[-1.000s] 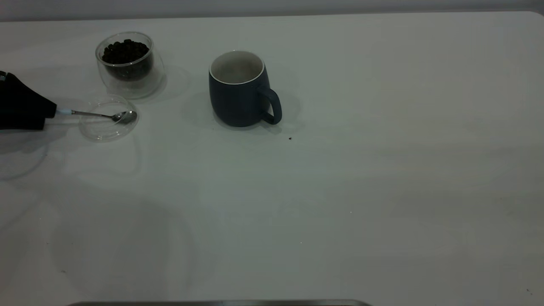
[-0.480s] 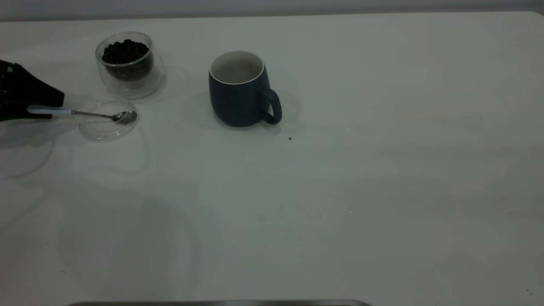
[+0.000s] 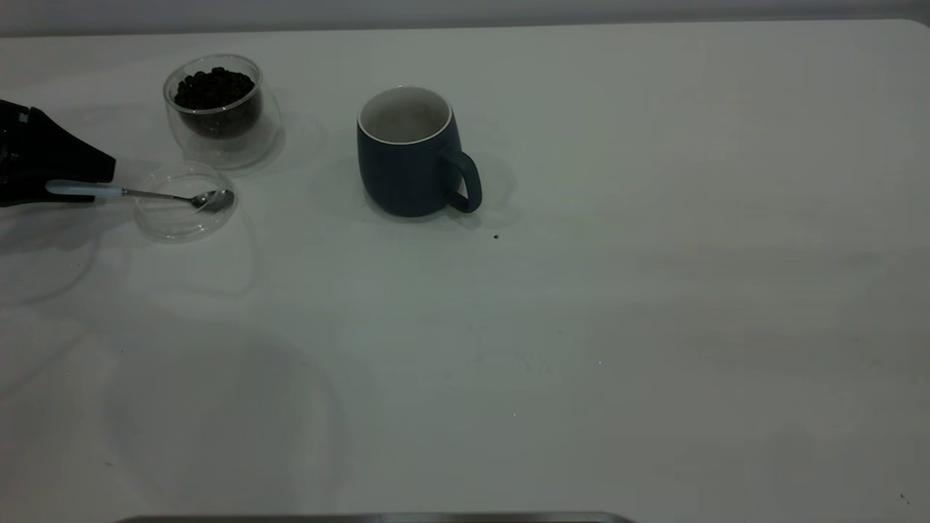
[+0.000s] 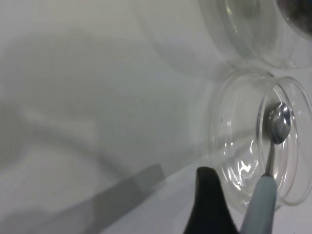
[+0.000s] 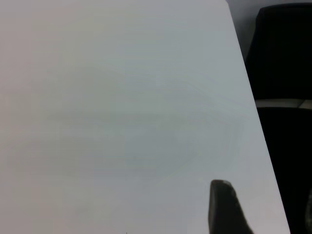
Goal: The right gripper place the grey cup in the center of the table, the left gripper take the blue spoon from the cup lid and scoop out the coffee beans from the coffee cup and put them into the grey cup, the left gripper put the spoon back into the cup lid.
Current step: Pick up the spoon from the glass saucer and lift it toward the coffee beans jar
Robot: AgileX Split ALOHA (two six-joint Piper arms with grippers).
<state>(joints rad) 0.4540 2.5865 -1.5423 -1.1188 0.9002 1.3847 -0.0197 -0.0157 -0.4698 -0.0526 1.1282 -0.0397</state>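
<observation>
The blue spoon's neck [image 3: 157, 195] rests across the rim of the cup lid [image 3: 180, 218], with the spoon's bowl inside. The lid will move a little when I lift the blue spoon.
The grey cup [image 3: 407, 163] stands upright near the middle of the table [image 3: 581, 327], handle toward the front right. The coffee cup [image 3: 220, 109], holding coffee beans [image 3: 214, 88], stands at the far left. In front of it the cup lid [image 3: 182, 211] holds the bowl of the blue spoon [image 3: 145, 193], whose handle sticks out over the lid's left rim. My left gripper [image 3: 102, 183] is open around that handle. In the left wrist view one black finger [image 4: 209, 204] is beside the handle [image 4: 261, 204], with a gap between them. My right gripper [image 5: 263, 195] shows one finger [image 5: 222, 204] over bare table by the edge.
A tiny dark speck [image 3: 496, 236] lies on the table to the front right of the grey cup. A dark strip [image 3: 378, 518] runs along the table's near edge. In the right wrist view a black object [image 5: 285, 58] stands beyond the table edge.
My left gripper was open over the spoon's handle; it has shifted slightly back, so the pale blue handle now shows. The spoon bowl stays in the lid.
</observation>
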